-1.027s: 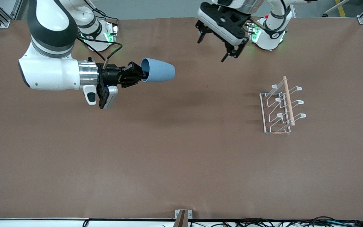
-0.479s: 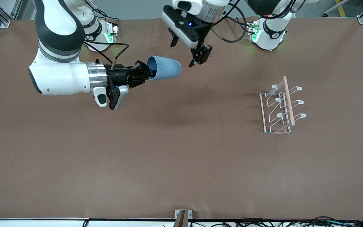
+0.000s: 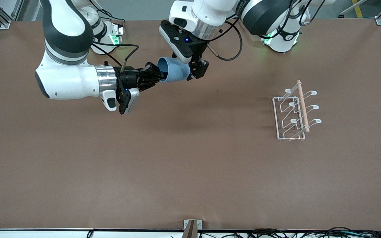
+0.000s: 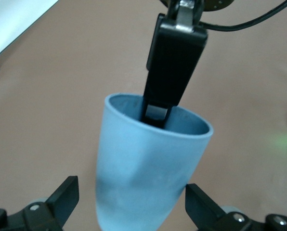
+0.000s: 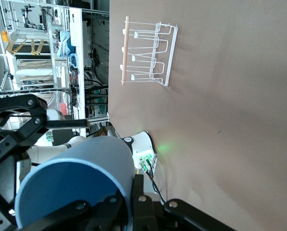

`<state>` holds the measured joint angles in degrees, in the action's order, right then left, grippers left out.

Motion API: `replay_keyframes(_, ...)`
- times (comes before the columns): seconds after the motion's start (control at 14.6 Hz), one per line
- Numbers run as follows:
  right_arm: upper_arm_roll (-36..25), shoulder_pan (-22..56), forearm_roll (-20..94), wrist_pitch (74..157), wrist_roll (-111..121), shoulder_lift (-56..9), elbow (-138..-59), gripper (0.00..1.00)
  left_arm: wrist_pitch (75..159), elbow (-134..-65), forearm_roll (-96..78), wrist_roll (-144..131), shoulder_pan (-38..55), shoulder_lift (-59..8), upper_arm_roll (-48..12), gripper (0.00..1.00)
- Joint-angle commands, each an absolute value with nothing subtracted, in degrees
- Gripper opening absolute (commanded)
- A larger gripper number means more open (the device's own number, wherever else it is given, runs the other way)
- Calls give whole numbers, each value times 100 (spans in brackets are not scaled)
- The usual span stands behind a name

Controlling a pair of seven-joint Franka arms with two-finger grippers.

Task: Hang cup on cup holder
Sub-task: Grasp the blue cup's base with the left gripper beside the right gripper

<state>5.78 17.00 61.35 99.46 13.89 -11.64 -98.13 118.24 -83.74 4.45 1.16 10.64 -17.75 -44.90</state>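
My gripper will lower the light-blue cup (image 3: 174, 69) over a peg, and the cup will tip at an angle and hang with its opening down, because the cup holder's pegs (image 3: 313, 107) slant upward.
The light-blue cup (image 3: 174, 70) is held on its side above the table, toward the robots' edge. My right gripper (image 3: 159, 74) is shut on the cup's rim, one finger inside the mouth; the right wrist view shows the rim (image 5: 76, 185) pinched in my right gripper (image 5: 132, 199). My left gripper (image 3: 191, 68) is open around the cup's closed end. In the left wrist view the cup (image 4: 148, 163) lies between the spread fingers (image 4: 66, 196), not touching them, with my left gripper (image 4: 132, 204) astride it. The white cup holder (image 3: 293, 112) stands at the left arm's end and also shows in the right wrist view (image 5: 148, 50).
The brown table (image 3: 190, 165) is bare around the cup holder. The two robot bases (image 3: 281, 34) stand along the robots' edge. A small metal bracket (image 3: 192, 225) sits at the table's edge nearest the front camera.
My left arm has swung down and across from near its base to the cup, its open fingers now around the closed end. My right gripper has carried the cup slightly toward the left arm's end.
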Motion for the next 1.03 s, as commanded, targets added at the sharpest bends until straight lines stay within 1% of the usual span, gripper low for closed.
replay_keyframes(0.0, 536, 1784, 6258, 9809, 1415, -1151, -9738, 4, 12032, -8262, 694, 71, 1186, -2030, -4526, 100)
replay_keyframes(0.21, 536, 1784, 6258, 9800, 1415, -1151, -9738, 4, 12032, -8262, 729, 114, 1195, -2100, -4518, 100)
replay_keyframes(0.27, 536, 1784, 6258, 9791, 1415, -1151, -9738, 4, 12032, -8262, 738, 123, 1195, -2109, -4518, 97)
replay_keyframes(0.34, 536, 1784, 6258, 9800, 1415, -1151, -9738, 4, 12032, -8262, 738, 123, 1195, -2144, -4509, 89)
replay_keyframes(0.41, 536, 1784, 6258, 9791, 1415, -1151, -9738, 4, 12032, -8262, 738, 123, 1195, -2145, -4509, 73)
replay_keyframes(0.55, 536, 1784, 6258, 9791, 1406, -1151, -9738, 5, 11989, -8262, 869, 114, 1160, -2127, -4500, 45)
replay_keyframes(0.62, 536, 1775, 6258, 9791, 1371, -1151, -9738, 7, 11945, -8262, 1027, 114, 1134, -2118, -4491, 36)
replay_keyframes(0.75, 536, 1758, 6258, 9669, 1371, -1151, -9738, 10, 11464, -8244, 1186, 114, 1038, -2066, -4448, 34)
replay_keyframes(0.82, 519, 1723, 6258, 9607, 1371, -1151, -9738, 46, 11078, -8227, 1274, 114, 915, -1987, -4412, 34)
replay_keyframes(0.89, 492, 1723, 6258, 9546, 1371, -1134, -9730, 96, 10735, -8227, 1335, 123, 757, -1908, -4412, 34)
replay_keyframes(0.96, 475, 1670, 6240, 9467, 1388, -1134, -9729, 100, 10357, -8227, 1449, 123, 599, -1846, -4412, 35)
